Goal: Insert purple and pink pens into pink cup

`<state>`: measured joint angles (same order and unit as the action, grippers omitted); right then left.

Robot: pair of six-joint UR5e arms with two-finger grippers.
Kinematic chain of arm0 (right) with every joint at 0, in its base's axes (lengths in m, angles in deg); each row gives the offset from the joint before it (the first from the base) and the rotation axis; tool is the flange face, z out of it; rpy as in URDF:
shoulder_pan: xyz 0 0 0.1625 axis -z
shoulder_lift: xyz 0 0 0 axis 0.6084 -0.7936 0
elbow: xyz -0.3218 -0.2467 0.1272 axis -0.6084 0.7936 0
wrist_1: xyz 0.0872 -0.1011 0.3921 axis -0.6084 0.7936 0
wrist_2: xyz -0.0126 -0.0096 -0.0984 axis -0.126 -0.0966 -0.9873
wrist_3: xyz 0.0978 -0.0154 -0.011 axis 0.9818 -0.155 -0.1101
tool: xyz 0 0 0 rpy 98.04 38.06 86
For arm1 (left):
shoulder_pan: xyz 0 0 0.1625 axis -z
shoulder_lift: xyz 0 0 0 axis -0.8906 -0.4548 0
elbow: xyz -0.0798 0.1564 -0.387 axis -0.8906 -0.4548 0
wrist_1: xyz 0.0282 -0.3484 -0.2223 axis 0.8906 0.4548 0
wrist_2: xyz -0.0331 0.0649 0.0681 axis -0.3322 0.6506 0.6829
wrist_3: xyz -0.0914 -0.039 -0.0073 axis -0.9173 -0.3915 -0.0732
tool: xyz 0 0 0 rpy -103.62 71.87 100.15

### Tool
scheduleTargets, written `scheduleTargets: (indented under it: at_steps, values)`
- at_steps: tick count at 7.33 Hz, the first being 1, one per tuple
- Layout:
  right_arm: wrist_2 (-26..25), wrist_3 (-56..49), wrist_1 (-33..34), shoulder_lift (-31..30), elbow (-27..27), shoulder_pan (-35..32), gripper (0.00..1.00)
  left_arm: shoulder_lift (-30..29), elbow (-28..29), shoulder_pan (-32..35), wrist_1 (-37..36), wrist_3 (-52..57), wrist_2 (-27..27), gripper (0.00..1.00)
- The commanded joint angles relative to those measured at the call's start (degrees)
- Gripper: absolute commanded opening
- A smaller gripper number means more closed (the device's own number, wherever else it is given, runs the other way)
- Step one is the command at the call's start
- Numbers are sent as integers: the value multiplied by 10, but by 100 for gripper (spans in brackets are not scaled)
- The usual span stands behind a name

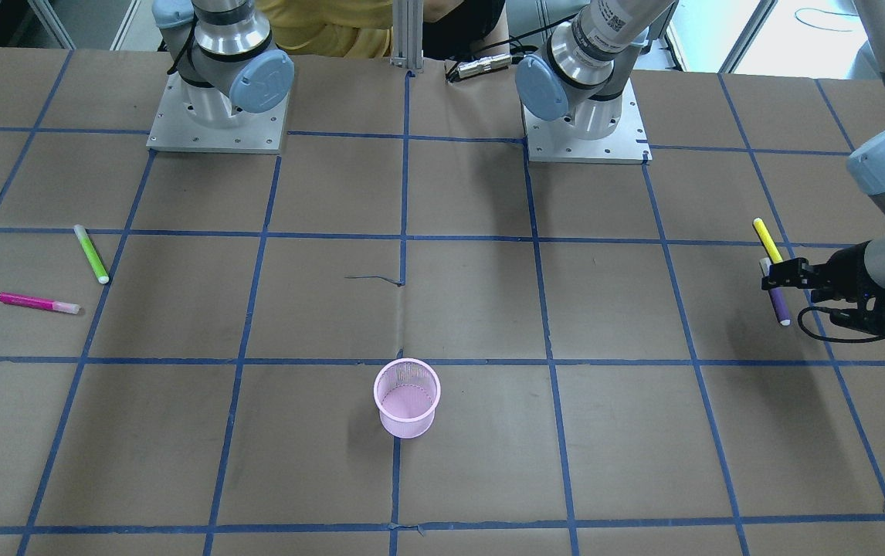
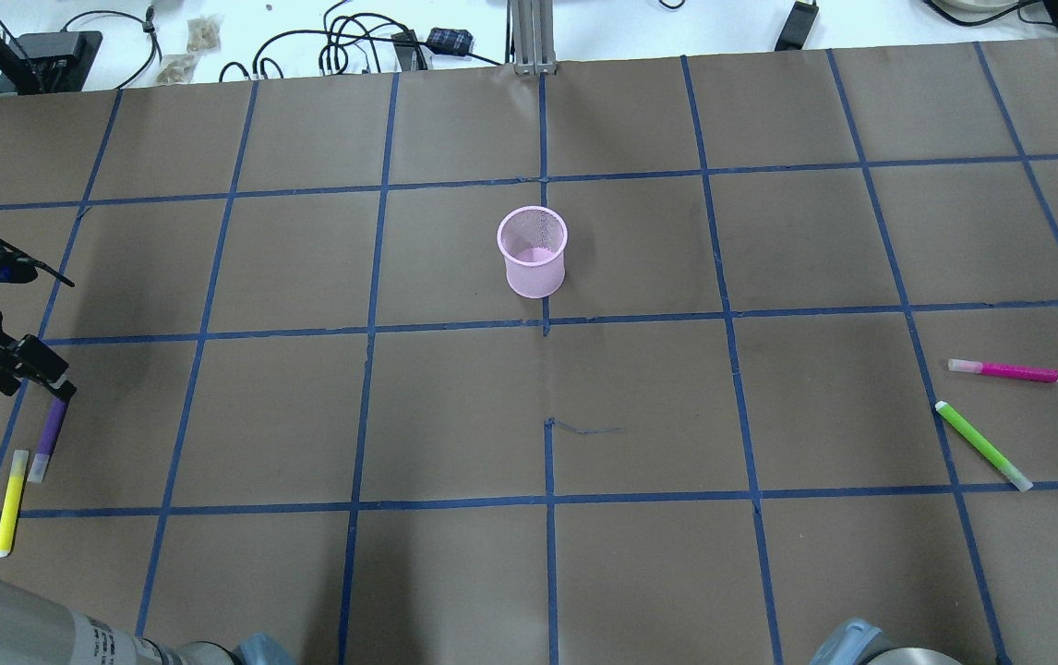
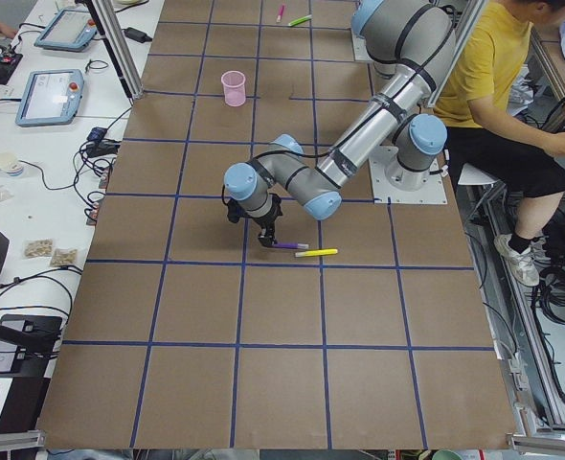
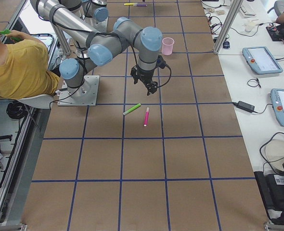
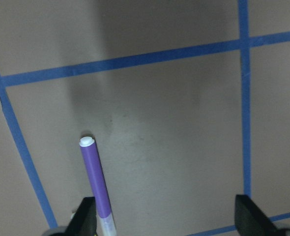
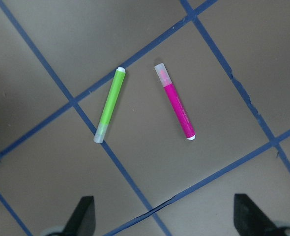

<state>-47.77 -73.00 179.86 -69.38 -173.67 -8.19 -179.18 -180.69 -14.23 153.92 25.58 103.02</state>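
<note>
The pink cup's opening (image 1: pixel 408 388) is much wider than the slim purple pen (image 1: pixel 779 305), so I expect the purple pen to lean on the cup's rim when I lower it in.
The pink mesh cup (image 1: pixel 407 398) (image 2: pixel 533 251) stands upright at the table's middle. The purple pen (image 2: pixel 51 429) (image 5: pixel 96 184) lies flat on the table. My left gripper (image 2: pixel 44 374) (image 5: pixel 167 221) is open and low over the pen's end. In the left wrist view the pen lies just inside one finger (image 5: pixel 86 216). The pink pen (image 2: pixel 1009 371) (image 6: pixel 177 104) lies flat at the other end of the table. My right gripper (image 4: pixel 149 86) (image 6: pixel 167 221) is open and empty, hovering above the pink pen and off to one side of it.
A yellow pen (image 2: pixel 10 503) lies close beside the purple pen. A green pen (image 2: pixel 983 445) (image 6: pixel 109 104) lies next to the pink pen. A person in yellow sits behind the robot bases (image 3: pixel 512 86). Blue tape lines grid the brown table.
</note>
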Motion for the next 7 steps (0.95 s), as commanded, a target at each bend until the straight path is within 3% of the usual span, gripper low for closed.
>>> scheduleTargets:
  at_steps: [1, 2, 4, 7]
  values:
    - [60, -190, 50, 72, -17, 32, 100, -28, 3, -5, -21, 0, 12, 93]
    - [117, -302, 67, 116, -12, 34, 100, -36, 4, -5, -31, 0, 10, 90]
    - [125, -411, 80, 175, -10, 36, 100, -47, 3, -5, -47, 0, 11, 83]
    - [122, -453, 80, 204, -14, 38, 100, -49, -1, -4, -49, -3, 12, 14]
